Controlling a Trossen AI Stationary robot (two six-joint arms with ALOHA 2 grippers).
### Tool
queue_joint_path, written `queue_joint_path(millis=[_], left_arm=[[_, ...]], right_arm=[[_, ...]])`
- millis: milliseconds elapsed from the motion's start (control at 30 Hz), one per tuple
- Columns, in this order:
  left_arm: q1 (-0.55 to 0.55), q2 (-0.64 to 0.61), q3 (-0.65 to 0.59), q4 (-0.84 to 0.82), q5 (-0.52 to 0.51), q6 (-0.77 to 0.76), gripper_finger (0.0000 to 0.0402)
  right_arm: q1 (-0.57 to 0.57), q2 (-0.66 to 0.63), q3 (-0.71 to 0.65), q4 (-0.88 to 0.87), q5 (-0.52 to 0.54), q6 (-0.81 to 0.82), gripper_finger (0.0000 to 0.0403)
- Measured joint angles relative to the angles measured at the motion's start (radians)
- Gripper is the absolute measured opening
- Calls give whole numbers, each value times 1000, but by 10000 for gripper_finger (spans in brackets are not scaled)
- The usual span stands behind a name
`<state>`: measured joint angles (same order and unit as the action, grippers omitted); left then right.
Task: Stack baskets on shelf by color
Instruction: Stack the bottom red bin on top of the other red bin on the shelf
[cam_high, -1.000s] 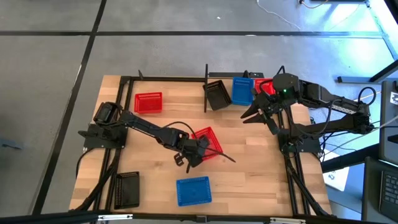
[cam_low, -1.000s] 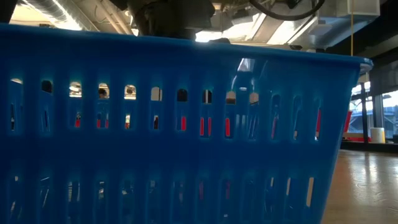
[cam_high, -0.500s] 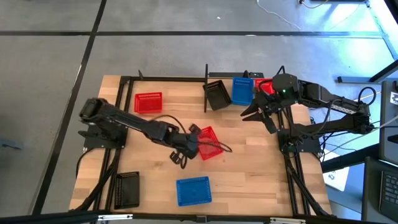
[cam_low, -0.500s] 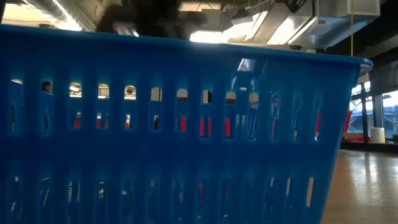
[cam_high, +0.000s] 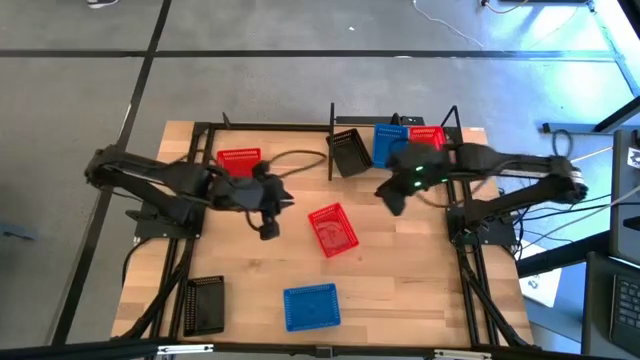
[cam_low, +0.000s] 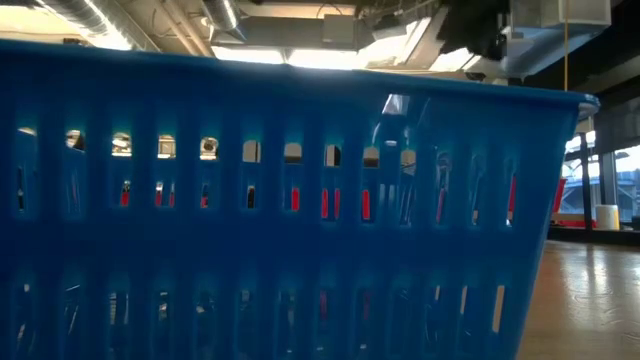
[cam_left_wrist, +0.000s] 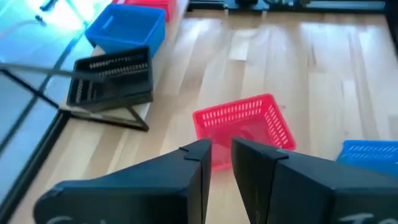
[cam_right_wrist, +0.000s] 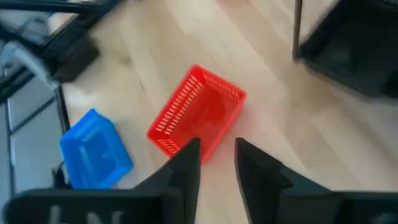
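Observation:
The red basket (cam_high: 428, 136) next to the blue one on the shelf is a long way from my left gripper. So next my right gripper brings the middle red basket (cam_high: 333, 230) there.
A red basket (cam_high: 333, 229) (cam_left_wrist: 242, 127) (cam_right_wrist: 196, 118) sits on its base at mid-table, touched by nothing. My left gripper (cam_high: 272, 212) (cam_left_wrist: 221, 149) hovers to its left, fingers a narrow gap apart and pointing at it. My right gripper (cam_high: 388, 198) (cam_right_wrist: 217, 149) hovers to its far right, also slightly open. On the shelf (cam_high: 300, 128) stand a tilted black basket (cam_high: 350, 152), a blue one (cam_high: 390, 145) and a red one (cam_high: 427, 137), and another red basket (cam_high: 239, 163) sits on the table at the far left.
A blue basket (cam_high: 311, 306) (cam_low: 300, 200) sits at the near edge and fills the low view. A black basket (cam_high: 205, 305) lies at the near left corner. Upright shelf posts (cam_high: 332, 115) stand near the tilted black basket. Bare wood surrounds the middle red basket.
My left gripper has drawn back from the middle red basket toward the table's left and far side, leaving it resting on the table. My right gripper has swung from beside the shelf toward the table's left and near side, closer to that basket.

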<state>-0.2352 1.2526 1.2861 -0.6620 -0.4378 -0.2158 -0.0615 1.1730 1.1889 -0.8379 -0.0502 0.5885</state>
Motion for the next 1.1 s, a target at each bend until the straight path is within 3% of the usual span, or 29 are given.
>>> queue_joint_path(millis=[133, 333, 633, 1100], left_arm=[[2, -47, 0, 8, -7, -48, 55], [2, -63, -2, -8, -7, -66, 55], [2, -54, -2, -14, -6, -63, 55], [1, -55, -2, -12, -6, -63, 55]], right_arm=[[9, 122, 0, 2, -25, 221, 96], [8, 277, 0, 9, -49, 347, 96], [13, 449, 0, 65, -140, 376, 96], [26, 619, 0, 154, -145, 362, 96]])
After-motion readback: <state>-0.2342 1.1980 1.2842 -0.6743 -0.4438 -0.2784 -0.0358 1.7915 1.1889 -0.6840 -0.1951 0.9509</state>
